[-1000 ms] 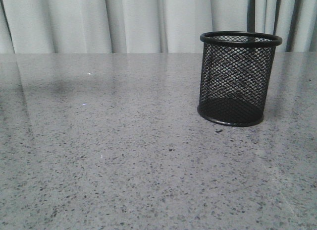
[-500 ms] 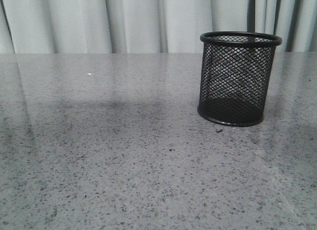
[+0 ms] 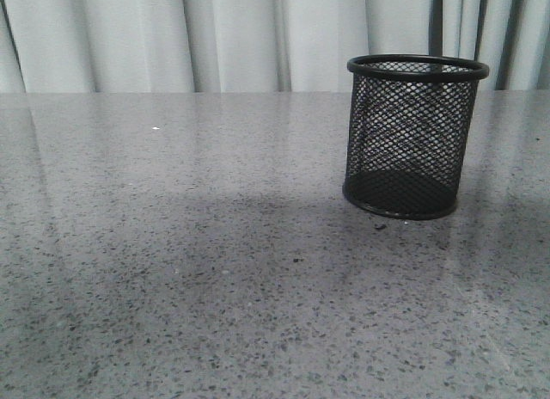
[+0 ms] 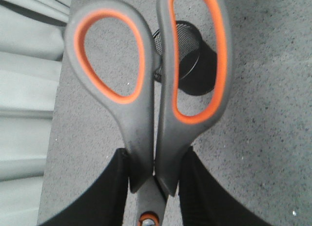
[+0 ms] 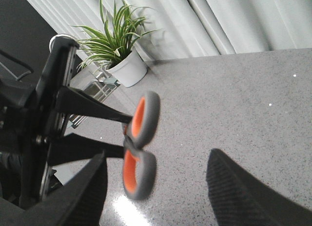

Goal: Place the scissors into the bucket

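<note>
My left gripper needs to move back because it is holding the scissors near the pivot. It should do so once my right gripper takes the handles to lower the scissors' blades into the bucket.
The bucket, a black wire-mesh cup, stands upright on the right of the grey table and looks empty. No gripper shows in the front view. In the left wrist view my left gripper is shut on the scissors near the pivot, with the grey, orange-lined handles pointing away from it. The bucket shows beyond the handles, through the larger loop. In the right wrist view my right gripper is open and empty above the table. The scissors' handles hang edge-on in front of it, held by the left arm.
The speckled grey table runs back to pale curtains. A potted green plant stands off the table's far corner in the right wrist view.
A soft shadow on the table has spread from the left toward the middle and the bucket. The bucket has not moved.
</note>
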Motion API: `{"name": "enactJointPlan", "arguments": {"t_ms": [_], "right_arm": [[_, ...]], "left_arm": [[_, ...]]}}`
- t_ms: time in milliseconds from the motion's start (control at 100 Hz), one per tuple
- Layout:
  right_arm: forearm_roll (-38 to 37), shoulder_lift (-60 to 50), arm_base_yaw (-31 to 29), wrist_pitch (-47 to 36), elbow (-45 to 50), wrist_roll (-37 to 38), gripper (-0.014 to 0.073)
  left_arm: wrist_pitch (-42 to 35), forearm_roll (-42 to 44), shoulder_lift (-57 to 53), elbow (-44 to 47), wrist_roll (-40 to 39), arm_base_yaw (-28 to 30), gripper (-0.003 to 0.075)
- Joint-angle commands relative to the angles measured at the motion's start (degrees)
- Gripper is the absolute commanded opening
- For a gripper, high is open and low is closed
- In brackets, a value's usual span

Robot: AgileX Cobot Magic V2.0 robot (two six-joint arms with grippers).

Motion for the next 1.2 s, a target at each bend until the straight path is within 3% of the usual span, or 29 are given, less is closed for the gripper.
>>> {"name": "enactJointPlan", "arguments": {"t_ms": [0,440,580,780,810,900,1100,1190], "right_arm": [[3.7,0.2,-0.1,-0.7,-1.9,-0.9,0.0399],[3.6,0.2,-0.1,-0.6,-1.9,-0.9,0.0381],[3.2,0.2,-0.1,-0.4,-1.9,-1.6,0.0244],[3.2,0.2,-0.1,-0.4,-1.9,-3.5,-0.0036],[3.2,0.2,-0.1,-0.4,-1.9,-3.5,-0.0076],[3.2,0.2,-0.1,-0.4,-1.9,-3.5,-0.0067],[3.0,0.2,-0.1,-1.3,-1.9,-3.5,-0.0067],[1.7,0.2,-0.1,-2.2,-1.9,-3.5,-0.0061]], "left_arm": [[-5.9,2.9,-0.1,-2.0,-3.7,-3.1,-0.002],[-13.0,6.4,3.6,-4.3,-7.8,-8.8,-0.002],[-14.9,6.2,4.0,-5.2,-7.8,-8.9,-0.002],[-13.3,6.2,4.0,-5.2,-7.8,-8.9,-0.0014],[-12.5,6.2,4.0,-5.2,-7.8,-8.9,0.0005],[-11.2,6.2,4.0,-5.2,-7.8,-8.9,0.0088],[-10.4,6.6,4.0,-5.3,-9.6,-8.5,0.0393],[-10.4,7.4,4.0,-5.7,-13.9,-6.2,0.0446]]}}
